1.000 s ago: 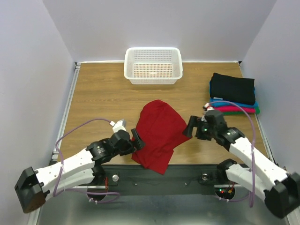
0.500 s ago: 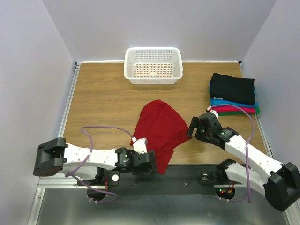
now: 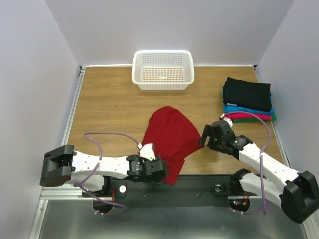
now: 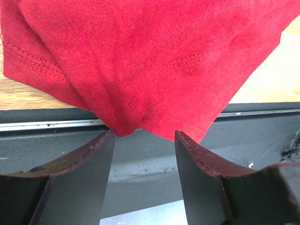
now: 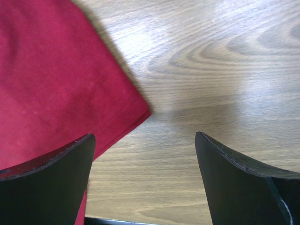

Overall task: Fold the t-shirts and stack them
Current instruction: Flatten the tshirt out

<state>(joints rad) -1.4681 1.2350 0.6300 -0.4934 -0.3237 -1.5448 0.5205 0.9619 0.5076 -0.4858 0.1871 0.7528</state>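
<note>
My right gripper should take the shirt's corner (image 3: pixel 199 145) and help spread out the dark red t-shirt before folding, because it lies crumpled with its hem over the front edge (image 3: pixel 172 178).
A dark red t-shirt (image 3: pixel 169 134) lies crumpled on the wooden table, and its near hem hangs over the front edge. My left gripper (image 3: pixel 162 172) lies low at that hem. In the left wrist view the red t-shirt (image 4: pixel 140 56) fills the top, and the left gripper (image 4: pixel 144 136) is open with a fold of hem at its left fingertip (image 4: pixel 107 140). My right gripper (image 3: pixel 203 135) is open beside the shirt's right corner. In the right wrist view the right gripper (image 5: pixel 145 136) is over bare wood, with the red t-shirt (image 5: pixel 56 79) by its left finger. Folded t-shirts are stacked at the right, with black (image 3: pixel 247 93) on top.
A white perforated basket (image 3: pixel 163 79) stands at the back centre. Under the black shirt lie blue (image 3: pixel 249 109), magenta (image 3: pixel 239 115) and green (image 3: pixel 266 118) folded ones. A black rail (image 4: pixel 140 159) runs along the table's front edge, under the hanging hem.
My left arm swung from the shirt's left side to its near hem and now lies low along the front edge, jaws narrower. My right gripper shifted slightly toward the shirt's corner.
</note>
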